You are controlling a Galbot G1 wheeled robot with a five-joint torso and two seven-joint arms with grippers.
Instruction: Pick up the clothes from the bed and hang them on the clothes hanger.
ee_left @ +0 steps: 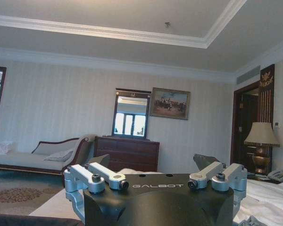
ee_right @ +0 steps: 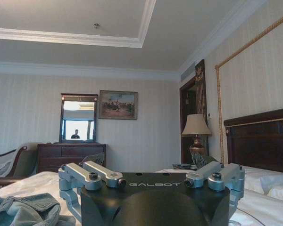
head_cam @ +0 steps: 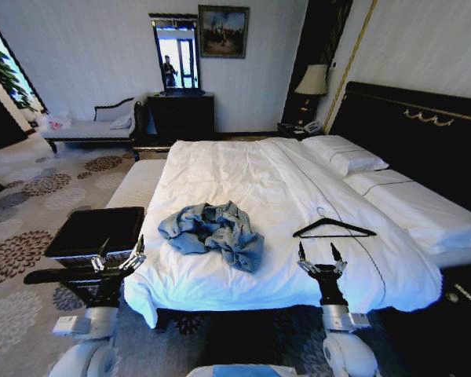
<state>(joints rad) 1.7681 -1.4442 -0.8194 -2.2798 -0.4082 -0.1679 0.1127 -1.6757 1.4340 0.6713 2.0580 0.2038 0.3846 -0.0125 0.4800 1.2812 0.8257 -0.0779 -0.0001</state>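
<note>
I see the denim jacket [head_cam: 240, 245] lying in a loose crumpled heap [head_cam: 198, 217], so its body and sleeves will drop open and hang down when I lift it.
The clothes, a crumpled light blue denim jacket [head_cam: 212, 230], lie near the foot of the bed [head_cam: 251, 173], which has white sheets; a sleeve of the jacket [ee_right: 23, 208] also shows in the right wrist view. The black clothes hanger [head_cam: 334, 228] lies flat on the sheet to the jacket's right. My left gripper [head_cam: 120, 251] is open, pointing up beside the bed's left foot corner, left of the jacket. My right gripper [head_cam: 318, 254] is also open, at the bed's near long side just in front of the hanger. Neither holds anything. The open fingers [ee_left: 100, 161] [ee_right: 201, 160] frame the room.
A dark open basket [head_cam: 94, 231] stands by the bed's left side, close to my left arm. White pillows [head_cam: 345, 153] lie against the black headboard [head_cam: 424, 133]. Farther back are a dresser with a mirror [head_cam: 180, 114], a chaise [head_cam: 86, 129] and a lamp [head_cam: 312, 81].
</note>
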